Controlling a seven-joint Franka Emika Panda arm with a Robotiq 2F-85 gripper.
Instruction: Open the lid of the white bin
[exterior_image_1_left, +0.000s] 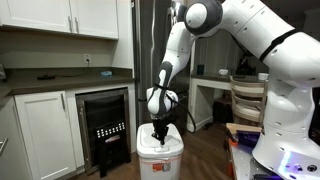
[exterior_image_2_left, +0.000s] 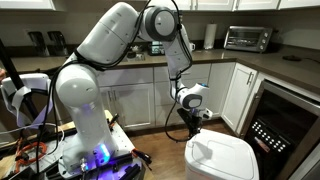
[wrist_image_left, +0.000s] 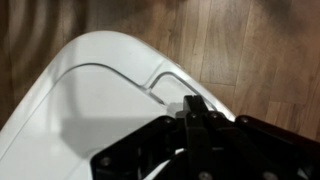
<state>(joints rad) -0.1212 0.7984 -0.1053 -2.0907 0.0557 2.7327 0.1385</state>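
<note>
My closed fingers are over the front tab of the shut lid. Next, I lift my gripper out of the way after the press so the lid has room to spring up.
The white bin stands on the wood floor in front of the cabinets; it also shows in an exterior view. Its flat white lid lies closed on top and fills the left of the wrist view, with a raised ridge line across it. My gripper points down at the lid's edge. In the wrist view its fingers are pressed together over the lid's rim, with nothing between them. I cannot tell whether the tips touch the lid.
A black under-counter appliance stands right beside the bin. White cabinets line the wall. A wooden chair and a desk stand behind. A toaster oven sits on the counter. The robot's base is nearby.
</note>
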